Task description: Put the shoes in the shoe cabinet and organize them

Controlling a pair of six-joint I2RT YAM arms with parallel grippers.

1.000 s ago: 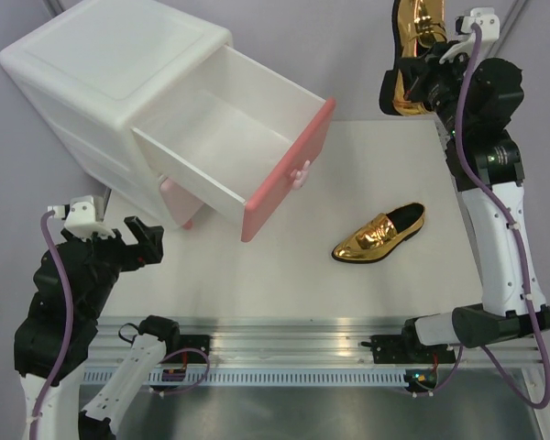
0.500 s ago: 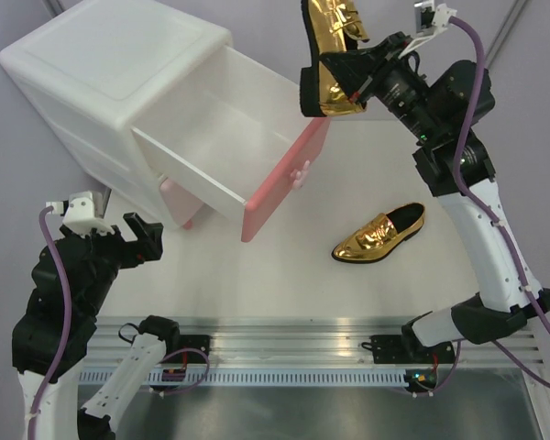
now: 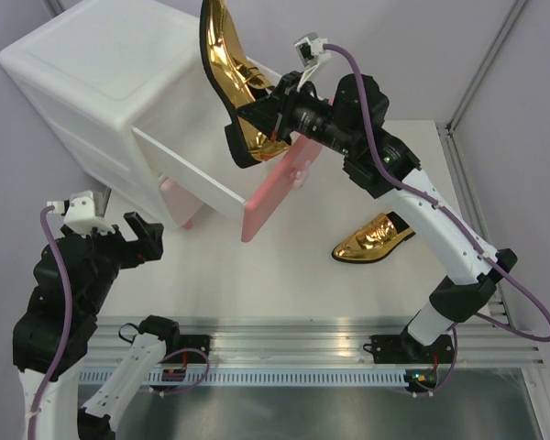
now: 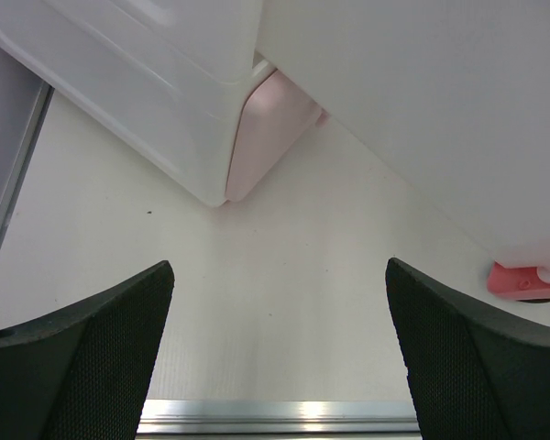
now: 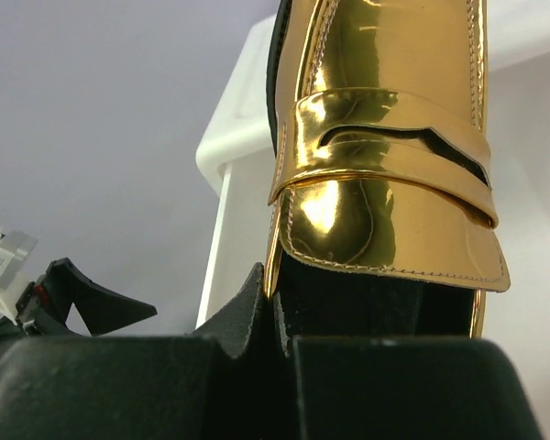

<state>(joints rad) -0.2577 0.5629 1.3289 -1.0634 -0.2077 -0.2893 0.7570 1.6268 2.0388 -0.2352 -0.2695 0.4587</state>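
Observation:
My right gripper should keep moving the loafer down until its sole touches the drawer's bottom (image 3: 204,147), because the gold loafer's heel (image 3: 247,149) is hanging over the open, empty drawer.
The white shoe cabinet (image 3: 101,69) stands at the back left, its upper drawer with the deeper pink front (image 3: 280,188) pulled out. My right gripper (image 3: 261,115) is shut on the side wall of a gold loafer (image 3: 227,78) and holds it toe-up above the open drawer; the shoe fills the right wrist view (image 5: 385,156). A second gold loafer (image 3: 378,236) lies on the table at the right. My left gripper (image 3: 128,240) is open and empty near the front left, facing the pale pink lower drawer front (image 4: 270,133). No green shoes are in view.
The open drawer juts out over the middle of the table. The table (image 3: 257,284) has a metal rail along its near edge (image 3: 284,353). A grey wall stands behind the cabinet.
My right arm has swung left with the gold loafer, from the back right corner to above the open drawer. The left arm has not moved.

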